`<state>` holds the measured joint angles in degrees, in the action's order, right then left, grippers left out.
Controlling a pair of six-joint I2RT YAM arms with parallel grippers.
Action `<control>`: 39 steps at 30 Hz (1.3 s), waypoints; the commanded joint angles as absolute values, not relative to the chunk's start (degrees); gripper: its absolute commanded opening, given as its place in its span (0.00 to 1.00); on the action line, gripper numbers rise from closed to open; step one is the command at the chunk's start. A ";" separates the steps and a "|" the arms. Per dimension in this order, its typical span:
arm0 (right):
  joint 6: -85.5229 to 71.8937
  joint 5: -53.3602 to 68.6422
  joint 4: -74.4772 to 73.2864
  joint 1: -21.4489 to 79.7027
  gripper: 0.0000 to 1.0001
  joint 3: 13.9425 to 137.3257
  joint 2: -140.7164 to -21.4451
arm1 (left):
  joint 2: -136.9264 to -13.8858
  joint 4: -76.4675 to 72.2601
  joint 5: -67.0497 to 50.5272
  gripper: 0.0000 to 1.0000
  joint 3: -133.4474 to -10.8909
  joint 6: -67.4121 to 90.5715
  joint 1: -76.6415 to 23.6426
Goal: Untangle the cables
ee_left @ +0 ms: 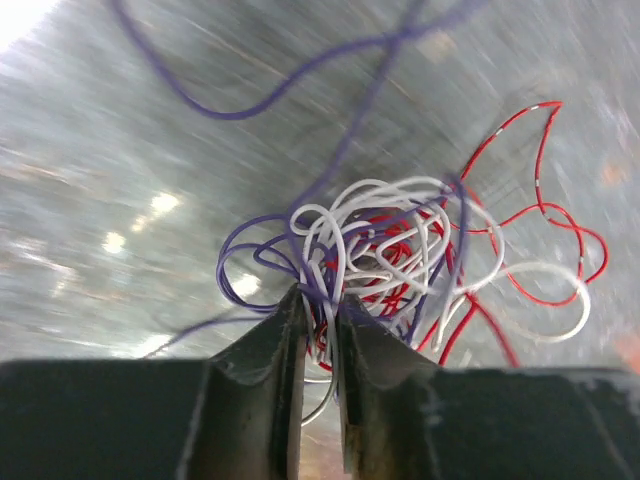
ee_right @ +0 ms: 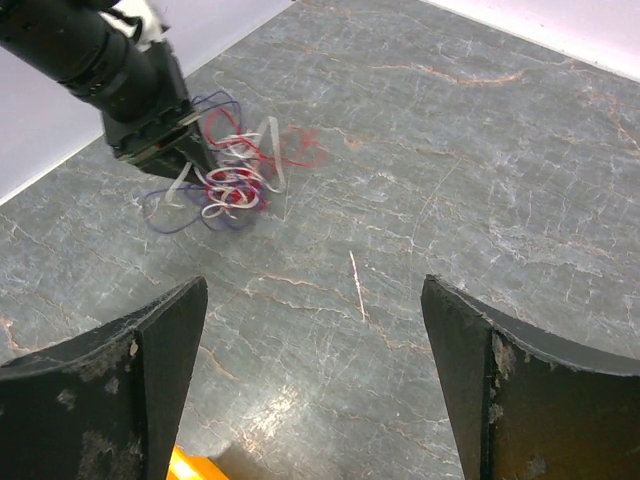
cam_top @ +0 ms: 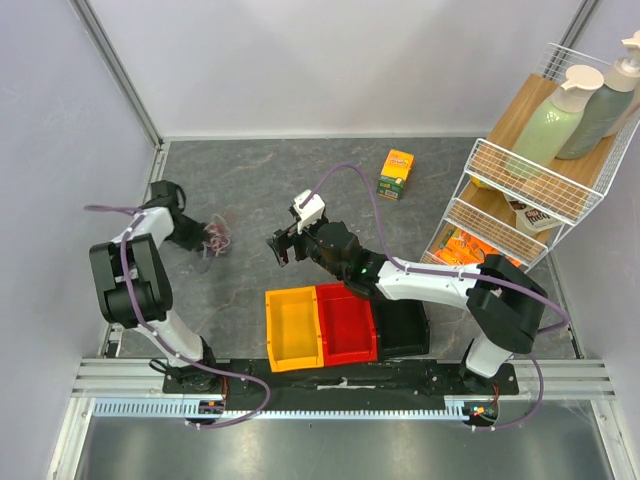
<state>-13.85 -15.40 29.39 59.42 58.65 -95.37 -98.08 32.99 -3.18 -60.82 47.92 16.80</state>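
Observation:
My gripper will pull the white wire, and the wire should slide out and leave the other wires behind, because a loose white loop stands clear of the tangled bundle.
The cables are one tangled bundle of thin purple, white and red wires, with loose loops trailing right. My left gripper is shut on the bundle's near edge, purple and white strands pinched between its jaws. In the top view the bundle lies at the far left of the table, at the left gripper. The right wrist view shows the bundle under the left gripper. My right gripper is open and empty above bare table, well right of the bundle; it also shows in the top view.
Yellow bin, red bin and black bin stand at the near edge. An orange box lies at the back. A wire rack with bottles stands at the right. A pale thin scrap lies on the table.

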 commanded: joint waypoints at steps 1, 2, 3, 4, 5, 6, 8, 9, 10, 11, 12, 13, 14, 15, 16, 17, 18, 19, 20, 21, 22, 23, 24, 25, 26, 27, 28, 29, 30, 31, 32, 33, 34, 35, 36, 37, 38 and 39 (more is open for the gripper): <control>-15.98 -15.83 28.92 57.14 0.95 60.38 -95.89 | -94.31 28.48 -5.62 0.12 -62.05 46.41 6.70; -17.74 -14.69 28.74 56.17 0.95 60.12 -96.15 | -95.26 27.87 -7.54 0.06 -62.49 45.62 5.03; -19.49 -13.20 28.74 54.16 0.95 59.77 -96.41 | -95.80 27.25 -9.56 0.02 -63.01 45.09 3.36; -20.56 -13.27 27.87 52.92 0.94 59.85 -96.76 | -96.67 27.16 -11.49 0.02 -63.89 44.39 2.03; -21.35 -13.45 26.82 52.04 0.92 60.29 -97.20 | -97.46 27.16 -13.69 0.02 -64.77 43.86 0.72; -21.79 -13.45 25.24 51.25 0.89 60.99 -97.90 | -97.91 26.55 -16.06 0.02 -65.21 43.42 -1.21; -22.50 -13.36 22.69 50.36 0.85 62.48 -99.48 | -98.35 23.57 -21.85 0.02 -65.04 42.63 -2.89; -22.67 -13.27 21.89 50.27 0.84 63.10 -100.45 | -98.52 21.99 -24.49 0.02 -64.87 42.10 -3.60; -22.76 -12.49 21.71 50.27 0.82 63.63 -101.15 | -98.53 21.19 -27.22 0.02 -64.86 41.58 -4.30; -22.94 -11.78 21.80 50.27 0.80 64.15 -102.12 | -98.70 20.49 -29.33 0.02 -64.86 40.96 -4.92; -23.20 -10.73 21.71 50.27 0.78 64.60 -102.91 | -98.61 19.87 -30.83 0.02 -64.60 40.17 -5.18; -23.90 -9.94 21.53 50.27 0.77 65.21 -103.88 | -98.44 19.25 -31.98 0.02 -64.25 39.47 -5.36; -24.69 -9.58 21.36 50.36 0.77 65.56 -104.58 | -98.09 18.81 -33.38 0.02 -63.90 38.68 -5.36; -25.48 -9.49 21.79 50.27 0.78 65.57 -104.85 | -97.65 18.63 -34.70 0.02 -63.72 37.98 -5.36; -26.01 -9.49 21.88 50.19 0.79 65.57 -105.03 | -97.12 18.63 -34.63 0.02 -63.63 37.53 -5.71; -26.28 -10.01 21.80 50.10 0.79 65.57 -104.94 | -96.60 18.89 -33.85 0.02 -63.28 37.44 -5.89; -26.28 -10.72 21.45 50.10 0.79 65.65 -104.68 | -96.33 18.98 -33.92 0.02 -62.85 37.44 -5.89; -25.84 -11.68 21.18 50.10 0.79 65.74 -104.33 | -96.42 19.16 -34.45 0.02 -62.67 37.62 -5.89; -25.40 -12.65 20.66 50.10 0.79 65.92 -103.89 | -96.59 19.60 -34.71 0.02 -62.75 37.70 -5.98; -24.62 -13.61 20.31 50.01 0.79 66.09 -103.80 | -96.68 20.12 -34.80 0.02 -62.93 37.79 -6.06; -24.00 -14.23 19.69 49.84 0.79 66.35 -103.80 | -96.94 20.56 -34.80 0.02 -63.28 37.71 -5.98; -23.56 -14.85 19.08 49.75 0.78 66.88 -103.97 | -97.12 20.74 -34.63 0.02 -63.46 37.62 -5.98; -23.21 -15.03 18.81 49.49 0.78 67.23 -104.32 | -97.29 20.92 -34.37 0.02 -63.46 37.62 -5.98; -22.94 -15.03 18.81 49.22 0.76 67.76 -104.76 | -97.47 20.92 -34.45 0.02 -63.37 37.62 -5.98; -22.59 -14.59 18.72 48.96 0.75 68.46 -105.46 | -97.38 20.92 -34.45 0.02 -63.37 37.53 -6.15; -22.15 -14.33 18.63 48.96 0.73 69.08 -106.43 | -97.38 21.00 -34.37 0.02 -63.28 37.44 -6.24; -21.63 -13.98 18.46 48.78 0.70 70.04 -107.31 | -97.30 20.92 -34.37 0.02 -63.28 37.44 -6.41; -21.19 -13.54 18.11 48.69 0.67 71.18 -108.36 | -97.03 21.00 -34.10 0.02 -63.28 37.27 -6.59; -20.83 -13.45 17.67 48.69 0.63 71.89 -108.98 | -96.60 21.01 -33.67 0.02 -63.28 37.00 -6.68; -20.74 -13.62 17.58 48.69 0.59 72.33 -109.33 | -96.33 21.35 -32.88 0.02 -63.37 36.74 -6.85; -20.48 -13.62 17.75 48.69 0.51 72.42 -109.51 | -96.07 21.79 -32.09 0.02 -63.54 36.39 -6.94; -20.30 -13.71 17.84 48.69 0.44 72.42 -109.42 | -95.98 22.14 -31.21 0.02 -63.63 36.04 -7.12; -20.30 -13.71 17.93 48.78 0.36 72.33 -109.08 | -95.89 22.58 -30.68 0.02 -63.81 35.95 -7.12; -20.22 -13.71 18.19 48.69 0.32 72.07 -108.81 | -96.06 22.67 -30.59 0.02 -63.90 35.77 -7.12; -20.13 -13.71 18.37 48.69 0.27 71.81 -108.55 | -96.33 22.68 -30.59 0.02 -63.90 35.77 -7.12; -19.87 -13.62 18.37 48.78 0.18 71.81 -108.54 | -96.42 22.76 -30.67 0.02 -63.90 35.77 -7.21; -19.52 -13.62 18.11 48.69 0.05 71.98 -108.72 | -96.68 22.68 -30.76 0.02 -63.90 35.77 -7.21; -19.34 -14.41 17.58 48.69 0.00 72.24 -108.63 | -96.77 22.68 -30.59 0.02 -63.90 35.68 -7.38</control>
<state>-20.56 -12.93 17.28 48.73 70.37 -108.95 -98.10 22.44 -30.92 -62.96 38.15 -6.90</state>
